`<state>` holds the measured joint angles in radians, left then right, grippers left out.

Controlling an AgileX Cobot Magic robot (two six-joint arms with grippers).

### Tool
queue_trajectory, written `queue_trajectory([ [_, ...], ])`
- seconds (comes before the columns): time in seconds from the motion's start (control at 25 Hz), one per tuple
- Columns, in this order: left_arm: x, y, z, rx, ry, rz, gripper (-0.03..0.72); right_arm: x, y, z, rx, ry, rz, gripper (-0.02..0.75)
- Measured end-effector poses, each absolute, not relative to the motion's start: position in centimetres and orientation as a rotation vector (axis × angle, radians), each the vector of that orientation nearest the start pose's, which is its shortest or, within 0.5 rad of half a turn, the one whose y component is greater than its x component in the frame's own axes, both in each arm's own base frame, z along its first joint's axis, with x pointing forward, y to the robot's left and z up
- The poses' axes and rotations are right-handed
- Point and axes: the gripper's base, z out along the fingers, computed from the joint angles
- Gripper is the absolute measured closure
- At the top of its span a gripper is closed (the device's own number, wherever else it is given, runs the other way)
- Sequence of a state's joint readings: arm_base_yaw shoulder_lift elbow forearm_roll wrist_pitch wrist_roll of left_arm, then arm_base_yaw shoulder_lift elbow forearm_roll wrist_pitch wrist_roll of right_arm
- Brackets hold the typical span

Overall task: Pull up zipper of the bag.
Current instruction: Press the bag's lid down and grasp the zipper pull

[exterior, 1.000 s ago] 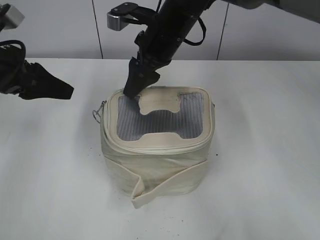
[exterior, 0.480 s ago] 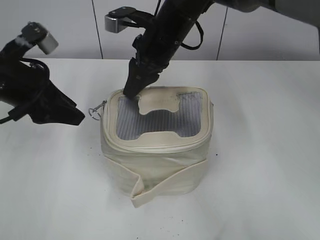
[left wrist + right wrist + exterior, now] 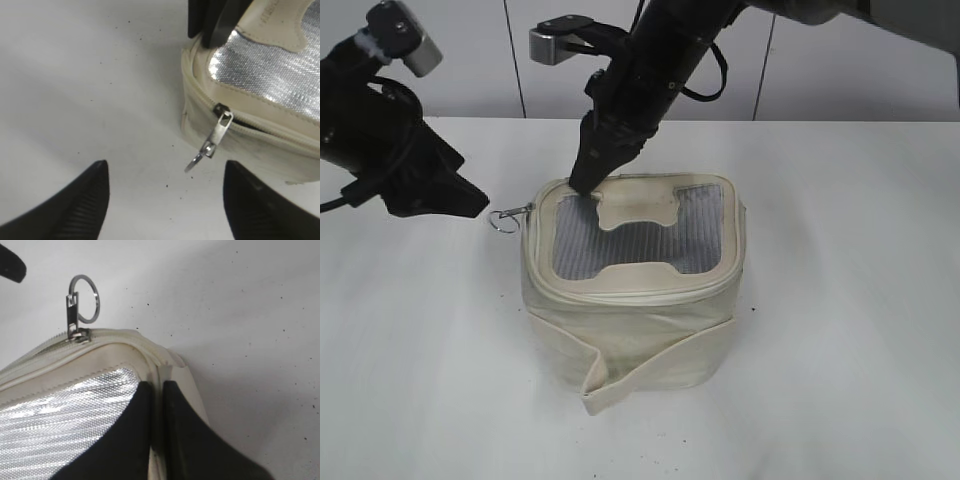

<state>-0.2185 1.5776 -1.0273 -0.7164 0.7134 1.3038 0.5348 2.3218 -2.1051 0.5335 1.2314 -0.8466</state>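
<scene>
The robot's right gripper is closed on the lid's raised rim [image 3: 560,187] to hold the bag steady, so next the left gripper takes the ring pull [image 3: 504,221] and pulls it around the front.
The cream bag [image 3: 630,330] stands mid-table, its grey mesh lid facing up. Its zipper [image 3: 620,292] runs round the lid edge. One silver slider with a ring pull [image 3: 504,220] sticks out at the bag's left back corner; it also shows in the left wrist view [image 3: 216,135] and the right wrist view [image 3: 82,300]. My left gripper [image 3: 470,205] is open and empty, just left of the ring pull, which hangs ahead of the jaws [image 3: 165,200] without touching them. My right gripper [image 3: 582,183] is shut on the lid's raised rim [image 3: 157,390] at the back left corner.
The loose strap [image 3: 650,372] hangs down the bag's front to the white table [image 3: 840,300]. A grey panelled wall stands behind the table. The right arm reaches across from upper right over the bag's back.
My left gripper has swung in from the far left and now sits close beside the ring pull. The ring pull now sticks out sideways. The right gripper has stayed on the lid corner.
</scene>
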Motion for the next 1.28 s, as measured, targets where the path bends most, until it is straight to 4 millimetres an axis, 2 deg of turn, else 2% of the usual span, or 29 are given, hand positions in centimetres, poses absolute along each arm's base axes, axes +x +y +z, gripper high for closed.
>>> queue_trajectory([
  [0.2,30.0,-10.7,24.1,1.353,2.144,-0.311,0.099,40.2,28.9,21.5,-1.622,2.257,0.688,0.698],
  [0.4,29.3,-12.5,23.8,1.505,2.073,-0.233,0.097,40.2,28.9,21.5,-1.621,2.257,0.689,0.699],
  [0.56,29.4,-13.2,23.9,1.531,2.021,-0.167,0.097,40.2,28.9,21.5,-1.621,2.257,0.689,0.699],
  [0.92,29.7,-15.2,21.6,1.640,1.986,-0.123,0.112,40.2,28.9,21.5,-1.621,2.258,0.689,0.699],
  [1.0,29.8,-15.4,21.7,1.647,1.962,-0.098,0.158,40.2,28.9,21.5,-1.621,2.258,0.689,0.699],
  [1.12,29.8,-15.5,21.7,1.657,1.952,-0.087,0.314,40.2,28.9,21.5,-1.621,2.259,0.689,0.699],
  [1.28,29.5,-15.5,21.6,1.692,1.964,-0.103,0.619,40.2,28.9,21.5,-1.621,2.259,0.689,0.699],
])
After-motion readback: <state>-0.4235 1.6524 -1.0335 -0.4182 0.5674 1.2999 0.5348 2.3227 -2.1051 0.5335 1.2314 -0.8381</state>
